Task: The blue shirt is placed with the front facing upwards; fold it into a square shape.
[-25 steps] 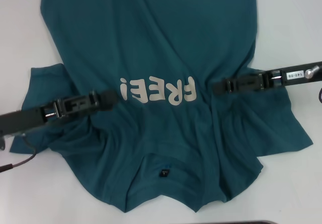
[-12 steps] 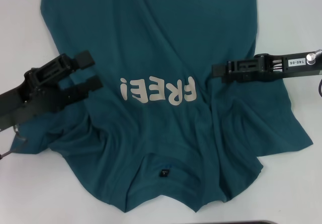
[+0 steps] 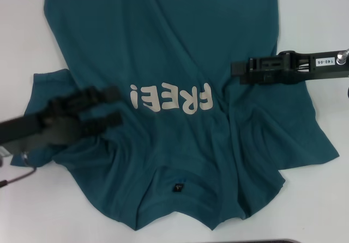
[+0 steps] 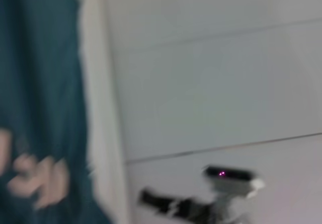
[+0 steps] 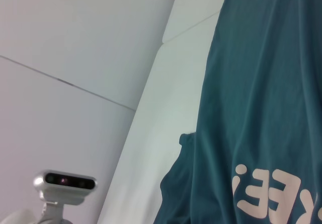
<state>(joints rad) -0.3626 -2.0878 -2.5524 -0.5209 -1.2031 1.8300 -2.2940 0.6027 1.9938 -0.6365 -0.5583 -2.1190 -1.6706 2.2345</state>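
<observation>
My left gripper should back off and come at the bunched sleeve (image 3: 82, 149) from its outer edge (image 3: 30, 96), since it hovers open over the chest with its arm across that sleeve.
The blue shirt (image 3: 163, 41) lies front up on the white table (image 3: 22, 24), collar and dark neck label (image 3: 176, 188) nearest me, cream "FREE!" lettering (image 3: 170, 98) across the middle. My left gripper (image 3: 116, 106) hovers over the shirt's left chest beside the lettering, blurred by motion, open with two fingers apart and nothing between them. My right gripper (image 3: 236, 70) reaches in from the right over the shirt's right side, seen edge-on. The right wrist view shows the shirt (image 5: 261, 108) and its lettering. In the left wrist view the shirt (image 4: 35, 83) is blurred.
Both sleeves are bunched and wrinkled, the left sleeve (image 3: 46, 90) under my left arm and the right sleeve (image 3: 311, 139) near the table's right side. Bare white table (image 3: 322, 13) borders the shirt on both sides. A small camera unit (image 5: 64, 181) is mounted on each robot arm.
The left gripper swung away toward the far left, then came back beside the lettering, still open. The right gripper moved farther from me along the shirt's right side.
</observation>
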